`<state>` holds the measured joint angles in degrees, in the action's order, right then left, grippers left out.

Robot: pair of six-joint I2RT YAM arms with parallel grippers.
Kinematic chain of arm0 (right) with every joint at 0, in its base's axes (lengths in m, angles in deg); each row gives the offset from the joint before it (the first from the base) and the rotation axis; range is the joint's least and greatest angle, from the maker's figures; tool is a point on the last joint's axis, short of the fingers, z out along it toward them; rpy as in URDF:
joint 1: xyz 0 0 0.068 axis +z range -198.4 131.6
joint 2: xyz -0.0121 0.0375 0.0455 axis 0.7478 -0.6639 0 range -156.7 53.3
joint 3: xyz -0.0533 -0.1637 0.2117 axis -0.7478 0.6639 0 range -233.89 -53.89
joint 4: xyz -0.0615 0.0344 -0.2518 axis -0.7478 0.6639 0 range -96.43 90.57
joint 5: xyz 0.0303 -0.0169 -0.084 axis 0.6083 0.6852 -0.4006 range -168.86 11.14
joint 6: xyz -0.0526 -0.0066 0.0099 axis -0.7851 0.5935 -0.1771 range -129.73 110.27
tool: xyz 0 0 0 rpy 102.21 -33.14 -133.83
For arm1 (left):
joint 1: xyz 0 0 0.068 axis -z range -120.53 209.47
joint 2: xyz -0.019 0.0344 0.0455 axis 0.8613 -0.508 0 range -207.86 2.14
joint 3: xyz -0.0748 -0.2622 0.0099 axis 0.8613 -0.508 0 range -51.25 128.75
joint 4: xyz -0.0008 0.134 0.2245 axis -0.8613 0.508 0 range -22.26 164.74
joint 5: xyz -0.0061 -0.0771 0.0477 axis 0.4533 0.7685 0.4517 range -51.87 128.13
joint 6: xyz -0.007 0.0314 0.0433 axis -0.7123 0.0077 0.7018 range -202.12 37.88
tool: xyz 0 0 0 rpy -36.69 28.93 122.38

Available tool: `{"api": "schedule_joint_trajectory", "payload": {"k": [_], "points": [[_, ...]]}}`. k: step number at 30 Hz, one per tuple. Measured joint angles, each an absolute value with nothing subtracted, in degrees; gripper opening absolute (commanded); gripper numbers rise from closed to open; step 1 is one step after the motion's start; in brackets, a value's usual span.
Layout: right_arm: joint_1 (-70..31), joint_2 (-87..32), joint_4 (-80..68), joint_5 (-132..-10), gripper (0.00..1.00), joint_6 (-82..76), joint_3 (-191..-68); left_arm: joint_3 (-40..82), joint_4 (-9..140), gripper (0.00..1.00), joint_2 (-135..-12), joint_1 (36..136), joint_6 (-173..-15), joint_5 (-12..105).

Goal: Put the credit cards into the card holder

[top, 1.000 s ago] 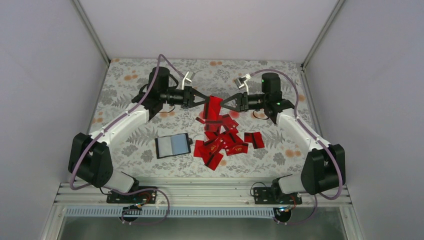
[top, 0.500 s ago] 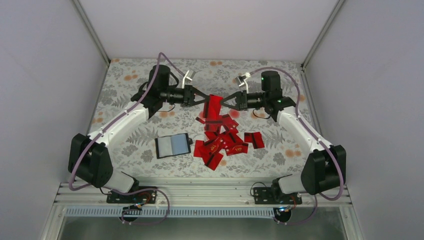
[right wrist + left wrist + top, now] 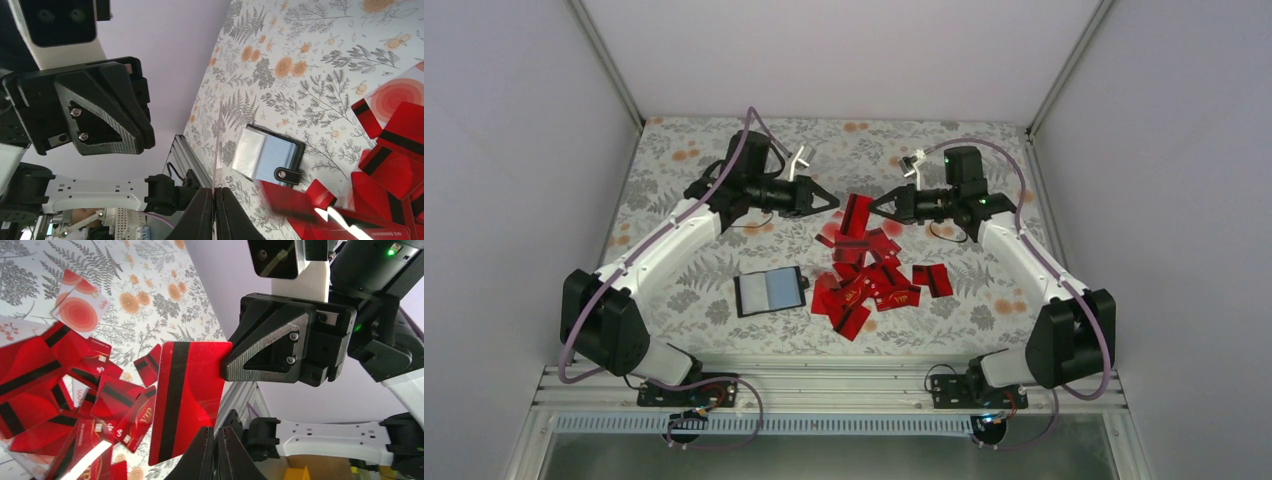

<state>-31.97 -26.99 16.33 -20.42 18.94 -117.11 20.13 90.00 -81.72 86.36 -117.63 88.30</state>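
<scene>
Next, my left gripper opens and grabs the card's free edge [image 3: 847,214], because the card holder [image 3: 770,291] is on my left gripper's side while my right gripper holds the card.
My right gripper [image 3: 876,209] is shut on one red credit card [image 3: 855,215] with a black stripe and holds it upright above the table. The card shows flat in the left wrist view [image 3: 187,400] and edge-on in the right wrist view [image 3: 218,145]. My left gripper [image 3: 830,204] is shut with nothing between its jaws, its tips just left of the card. Its own tips [image 3: 218,452] sit beside the card's upper left edge. Several more red credit cards [image 3: 874,282] lie in a pile. The black card holder [image 3: 769,291] lies open, grey-blue pockets up, left of the pile; it also shows in the right wrist view [image 3: 270,156].
A white card with a red disc [image 3: 80,310] lies at the far edge of the pile. The floral cloth [image 3: 674,190] covers the table between white walls. An aluminium rail [image 3: 824,385] runs along the near edge.
My left gripper has drawn back to the left, off the held card. My right gripper has kept the card and shifted slightly right.
</scene>
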Motion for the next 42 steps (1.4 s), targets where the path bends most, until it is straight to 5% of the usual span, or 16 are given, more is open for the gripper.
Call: {"api": "schedule_joint_trajectory", "payload": {"k": [6,13,19,28,42], "points": [[-32.0,-27.0,17.6,-23.9,0.04,19.0,-116.7,18.8,90.3,0.03,-81.7,86.4,-117.1,87.0],[-32.0,-28.1,18.5,-25.3,0.04,18.7,-115.0,13.0,90.2,0.65,-78.6,86.6,-113.9,83.9],[-32.0,-28.1,16.9,-20.5,0.04,19.2,-114.8,4.6,82.8,0.86,-74.6,86.5,-114.6,87.0],[-32.0,-28.1,12.4,-11.7,0.04,22.9,-115.3,0.9,67.8,0.61,-74.4,84.3,-120.4,94.1],[-31.3,-27.8,9.5,-5.2,0.04,25.6,-119.1,3.3,60.4,0.35,-78.0,84.0,-124.3,101.8]]}}
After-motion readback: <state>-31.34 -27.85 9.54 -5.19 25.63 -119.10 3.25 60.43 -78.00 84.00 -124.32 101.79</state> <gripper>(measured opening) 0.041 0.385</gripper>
